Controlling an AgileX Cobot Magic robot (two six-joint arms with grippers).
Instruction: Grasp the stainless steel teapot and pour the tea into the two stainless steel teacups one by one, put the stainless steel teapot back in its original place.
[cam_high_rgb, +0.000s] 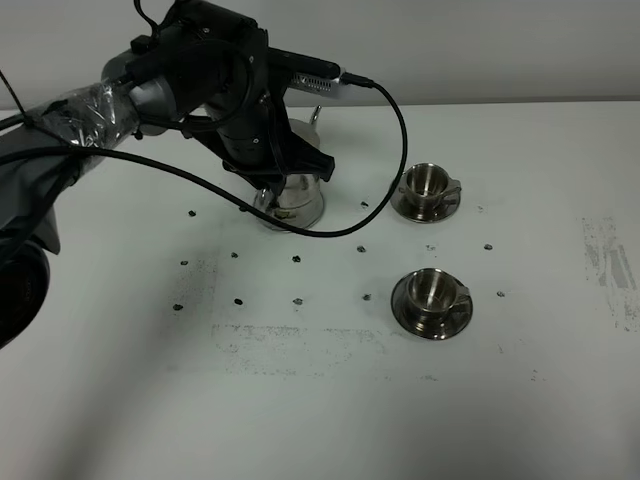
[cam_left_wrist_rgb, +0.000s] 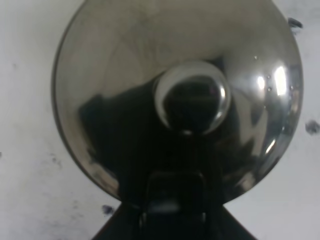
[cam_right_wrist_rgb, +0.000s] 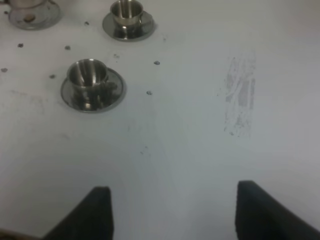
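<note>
My left gripper needs to turn the spout toward the far teacup (cam_high_rgb: 427, 183) before it tips the teapot to pour, because the stainless steel teapot's spout (cam_high_rgb: 315, 115) points toward the back wall.
The stainless steel teapot (cam_high_rgb: 303, 188) hangs under my left gripper (cam_high_rgb: 287, 172), mostly hidden by it. In the left wrist view its lid (cam_left_wrist_rgb: 115, 100) and knob (cam_left_wrist_rgb: 192, 97) fill the frame; the dark fingers show at the bottom. The pot is a little above the round dish (cam_high_rgb: 290, 218). The right wrist view shows that dish (cam_right_wrist_rgb: 32, 17) bare, with its tan centre dot. Two steel teacups stand on saucers to the right, one farther back (cam_high_rgb: 428, 180) (cam_right_wrist_rgb: 127, 9), one nearer the front (cam_high_rgb: 432, 288) (cam_right_wrist_rgb: 87, 74). No tea shows. My right gripper (cam_right_wrist_rgb: 172, 215) is open over bare table.
Small black specks dot the white table around the dish and cups. A grey scuffed patch (cam_high_rgb: 610, 265) (cam_right_wrist_rgb: 240, 95) lies at the right. A black cable (cam_high_rgb: 398, 130) loops from the left arm down between the pot and the far cup.
</note>
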